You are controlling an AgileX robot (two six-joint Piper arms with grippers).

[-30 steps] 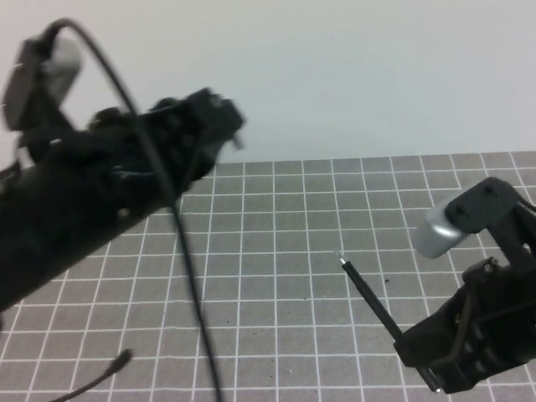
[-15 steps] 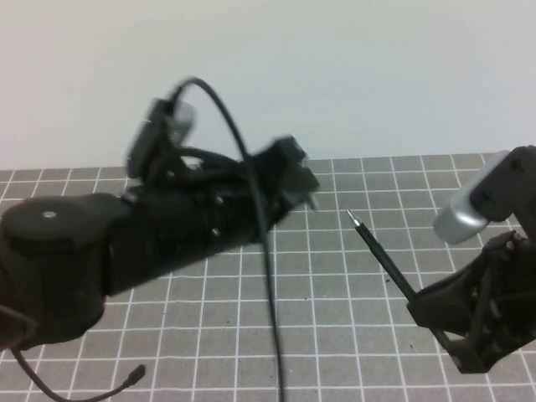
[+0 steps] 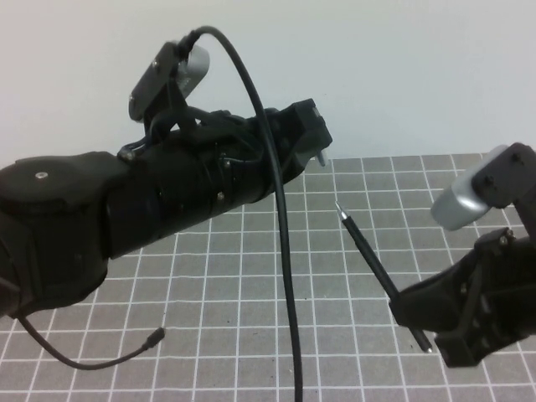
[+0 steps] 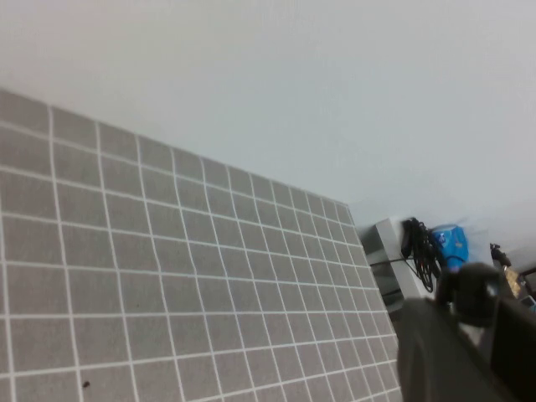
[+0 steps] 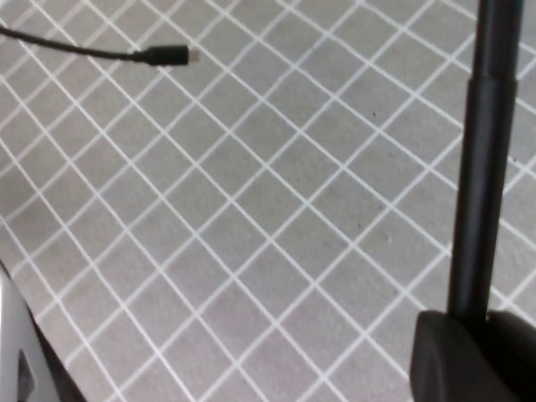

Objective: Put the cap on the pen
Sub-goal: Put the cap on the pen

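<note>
The pen's pale tip (image 3: 341, 210) falls short of my left gripper, so my left gripper should wait while my right gripper lifts the pen's tip up to the still gripper's end (image 3: 322, 162).
My right gripper (image 3: 410, 314) at the right is shut on the pen (image 3: 368, 251), a thin black stick, and holds it above the grid mat. The pen slants up and to the left, its pale tip (image 3: 339, 206) pointing towards my left gripper. In the right wrist view the pen (image 5: 484, 167) rises out of the right gripper (image 5: 473, 331). My left gripper (image 3: 310, 134) is raised at the end of the left arm, about two grid squares up and left of the pen tip. It shows as a dark blur in the left wrist view (image 4: 469, 335). I can make out the cap as a small pale stub held in my left gripper's fingers.
The grey grid mat (image 3: 251, 276) covers the table. A black cable hangs from the left arm across the middle (image 3: 285, 251). A loose cable end with a small plug (image 3: 155, 337) hangs from the left arm at the front left, and it also shows in the right wrist view (image 5: 167, 56).
My left arm has swung right and come down a little, so its gripper now sits close to the pen tip. My right gripper has lifted the pen and shifted it slightly left.
</note>
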